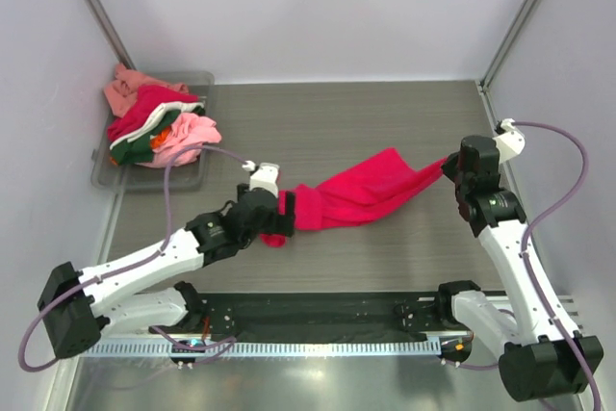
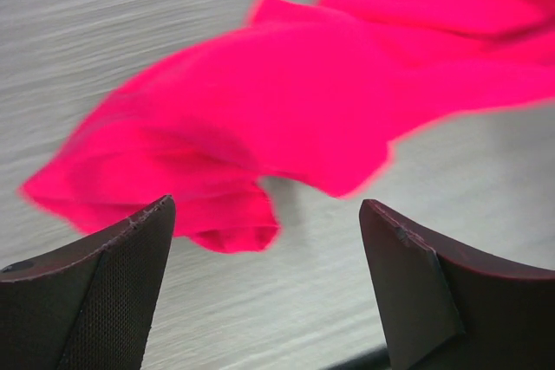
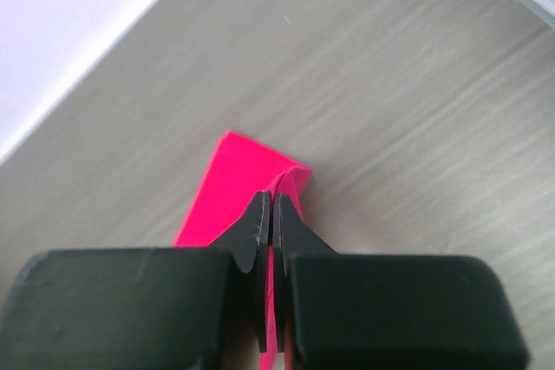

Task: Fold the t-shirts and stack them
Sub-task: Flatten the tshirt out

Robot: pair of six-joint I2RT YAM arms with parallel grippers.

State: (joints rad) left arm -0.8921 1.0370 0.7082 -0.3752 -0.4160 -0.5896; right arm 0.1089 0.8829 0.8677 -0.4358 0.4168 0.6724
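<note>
My gripper will pull and lift the crimson-red t-shirt (image 1: 371, 189), which lies narrow with overlapping folds (image 1: 327, 205), so the t-shirt's cloth will then open out into a much wider sheet.
A crimson-red t-shirt (image 1: 361, 194) lies stretched across the middle of the grey table. My right gripper (image 1: 450, 168) is shut on its right end; in the right wrist view the red cloth (image 3: 247, 184) is pinched between the closed fingers. My left gripper (image 1: 281, 218) is open at the shirt's left end, holding nothing. In the left wrist view the bunched red cloth (image 2: 286, 110) lies just beyond the spread fingertips (image 2: 152, 231), above the table. More t-shirts (image 1: 154, 122), salmon pink, red, dark green, white, orange and light pink, are piled at the back left.
The pile sits in a grey tray (image 1: 197, 175) at the table's back left corner. White walls enclose the table on the left, back and right. A black strip (image 1: 318, 310) runs along the near edge between the arm bases.
</note>
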